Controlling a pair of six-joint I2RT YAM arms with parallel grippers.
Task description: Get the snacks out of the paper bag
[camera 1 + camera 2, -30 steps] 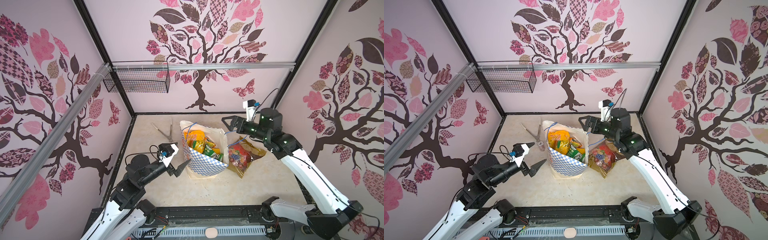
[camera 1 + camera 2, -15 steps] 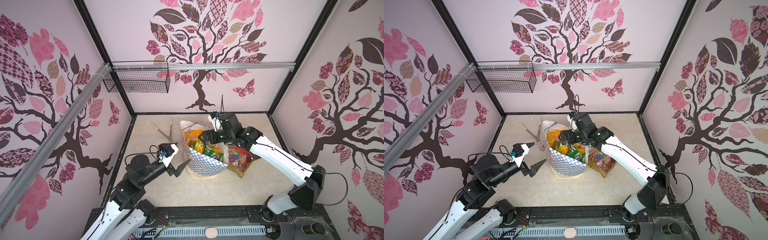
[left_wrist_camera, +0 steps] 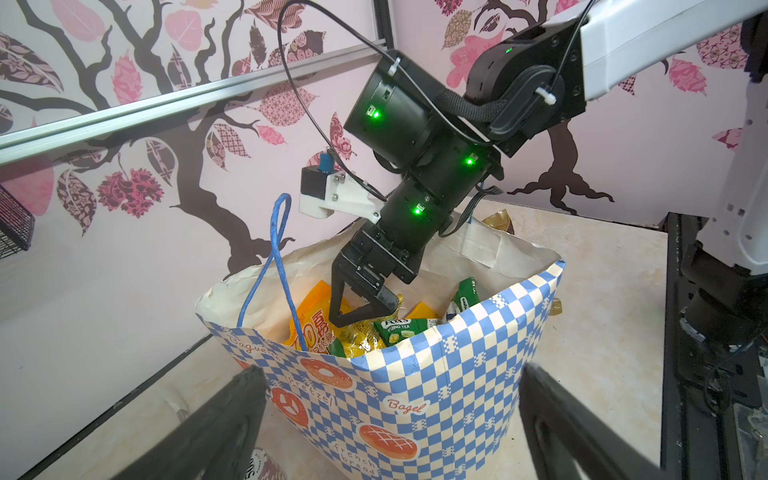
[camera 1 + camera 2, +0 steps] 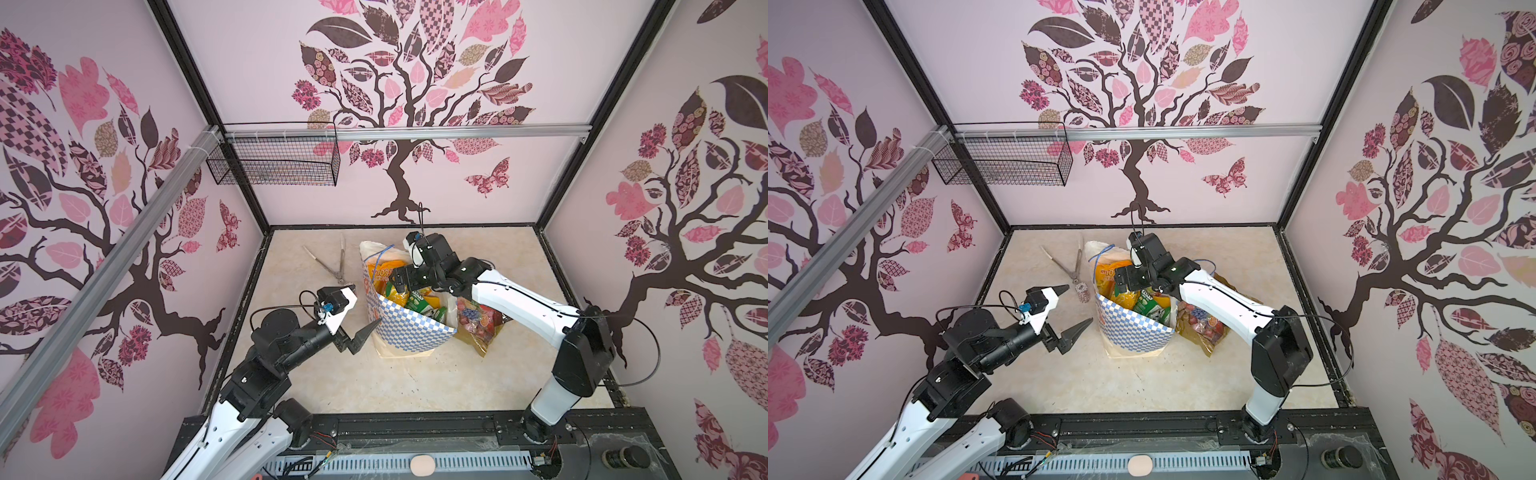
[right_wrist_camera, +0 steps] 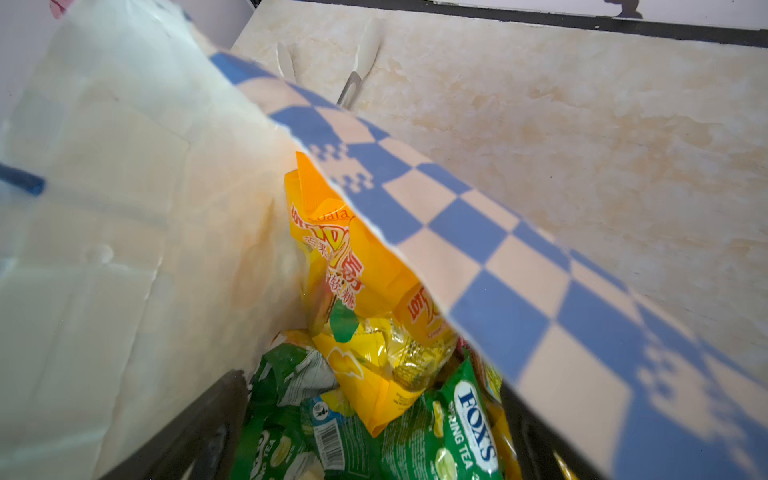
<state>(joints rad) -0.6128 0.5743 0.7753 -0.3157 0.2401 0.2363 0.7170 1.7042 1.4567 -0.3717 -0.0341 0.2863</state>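
My right gripper's open fingers are around the yellow-orange packet's near end (image 5: pixel 368 384), which lies over the green packets (image 5: pixel 332 432), so I should go on lowering until the fingers grip it.
The blue-and-white check paper bag (image 4: pixel 409 330) (image 4: pixel 1133 332) (image 3: pixel 436 386) stands open mid-table, its white inner wall (image 5: pixel 104 208) filling the left part of the right wrist view. Inside lie snacks: a yellow-orange packet (image 4: pixel 384 272) (image 4: pixel 1106 276) (image 3: pixel 309 322) (image 5: pixel 353 266) and green packets (image 4: pixel 419 297) (image 4: pixel 1148 301) (image 3: pixel 399 328) (image 5: pixel 415 432). A gold-red fruit packet (image 4: pixel 478 322) (image 4: pixel 1200 326) lies on the table right of the bag. My right gripper (image 4: pixel 400 284) (image 4: pixel 1123 286) (image 3: pixel 363 311) (image 5: pixel 370 453) is open inside the bag's mouth, just above the packets. My left gripper (image 4: pixel 359 309) (image 4: pixel 1073 309) (image 3: pixel 395 449) is open, empty, facing the bag's left side.
Metal tongs (image 4: pixel 332 262) (image 4: pixel 1069 264) (image 5: pixel 353 83) lie behind and left of the bag. The tongs' patterned end (image 4: pixel 1082 291) lies by the bag's left side near my left gripper. A black wire basket (image 4: pixel 276 166) hangs on the back-left rail.
My right arm has swung from the back right across to the bag and lowered its open gripper into the bag's mouth. The left arm has not moved.
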